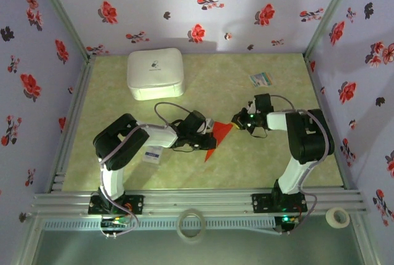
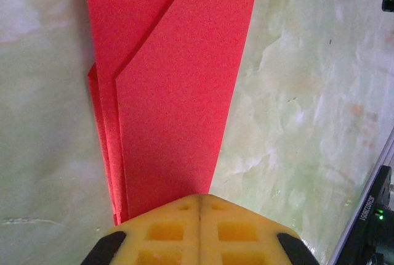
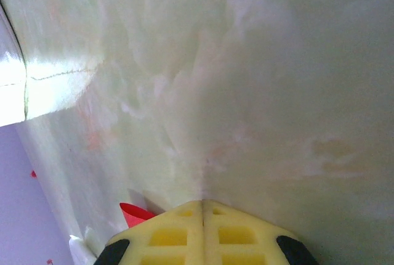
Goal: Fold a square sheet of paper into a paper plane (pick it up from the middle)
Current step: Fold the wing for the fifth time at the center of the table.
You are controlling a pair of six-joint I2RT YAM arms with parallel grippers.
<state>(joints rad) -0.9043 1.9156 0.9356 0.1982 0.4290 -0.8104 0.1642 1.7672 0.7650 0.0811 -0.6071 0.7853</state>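
Next, I bring my right gripper back over the folded flap (image 1: 221, 130) and press it down, because the paper's red corner (image 3: 134, 213) is sticking up beside my right gripper's closed fingers.
The red square sheet of paper (image 1: 218, 137) lies on the green table between the two grippers, folded into a long narrow pointed shape. In the left wrist view its layered flaps (image 2: 178, 92) run away from the fingertips, with one diagonal fold edge on top. My left gripper (image 1: 206, 135) (image 2: 200, 198) is shut, its yellow tips together over the paper's near end. Whether the paper is pinched cannot be seen. My right gripper (image 1: 236, 119) (image 3: 202, 203) is shut at the paper's right tip, low over the table. A red corner (image 3: 132, 214) sticks out beside its left finger.
A white box (image 1: 156, 73) stands at the back left. A small multicoloured card (image 1: 261, 79) lies at the back right, a small white packet (image 1: 151, 154) under the left arm. Two tape rolls (image 1: 191, 223) (image 1: 337, 217) sit beyond the near rails.
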